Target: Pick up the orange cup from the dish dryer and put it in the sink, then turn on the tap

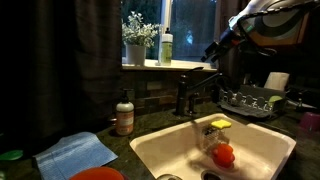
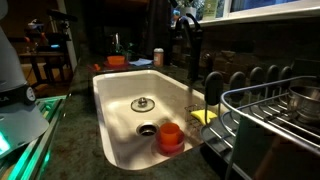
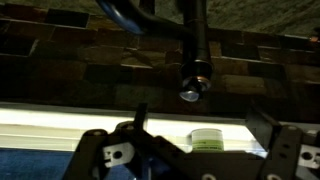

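I can see the tap's handle end (image 3: 195,87) just past my gripper's open fingers, so next I move my gripper in around that handle end (image 3: 196,80) before I close it to turn on the tap.
The orange cup (image 1: 224,154) lies in the cream-white sink (image 1: 160,150), near the drain; it also shows in the other exterior view (image 2: 170,136) in the sink (image 2: 115,100). The dark tap (image 1: 185,95) (image 2: 190,50) stands at the sink's back edge. A pale streak under its spout may be water. My gripper (image 1: 212,47) hangs high above the tap, open and empty. In the wrist view the gripper (image 3: 200,125) has its fingers spread, facing the tap's handle end (image 3: 193,85). The dish dryer (image 1: 250,100) (image 2: 270,110) stands beside the sink.
A pale peach soap bottle (image 1: 124,113) with an orange label, a blue cloth (image 1: 75,152) and an orange-red dish (image 1: 98,174) sit on the counter. A yellow sponge (image 1: 220,124) lies at the sink's edge. A plant (image 1: 138,40) and a green bottle (image 1: 166,47) stand on the sill.
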`<state>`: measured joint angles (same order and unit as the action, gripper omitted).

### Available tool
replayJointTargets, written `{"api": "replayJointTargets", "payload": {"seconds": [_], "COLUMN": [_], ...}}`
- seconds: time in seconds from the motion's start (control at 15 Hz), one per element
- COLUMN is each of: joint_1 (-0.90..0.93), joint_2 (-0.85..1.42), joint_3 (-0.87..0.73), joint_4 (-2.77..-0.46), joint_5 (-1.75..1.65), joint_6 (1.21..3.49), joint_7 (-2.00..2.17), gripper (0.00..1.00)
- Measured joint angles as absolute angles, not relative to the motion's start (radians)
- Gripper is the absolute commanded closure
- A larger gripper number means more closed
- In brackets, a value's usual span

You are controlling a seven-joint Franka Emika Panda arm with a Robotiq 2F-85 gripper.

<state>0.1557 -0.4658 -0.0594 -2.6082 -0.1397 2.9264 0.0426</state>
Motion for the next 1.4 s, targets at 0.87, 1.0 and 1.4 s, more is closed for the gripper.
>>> {"api": "replayJointTargets", "payload": {"seconds": [0.87,1.0,1.4], "joint_1": [0.154,0.154,0.153], "joint_2": [-0.417,-0.409,-0.374], "joint_3": [-0.059,-0.06,-0.064], "joint_4": [-2.547,-2.536,-2.507], "joint_5": [-0.038,-0.027,-0.003], "joint_6": [2.823,2.816,2.811], "joint_7": [-0.03,-0.045,-0.077], "gripper": [0.1,0.24,0.04]}}
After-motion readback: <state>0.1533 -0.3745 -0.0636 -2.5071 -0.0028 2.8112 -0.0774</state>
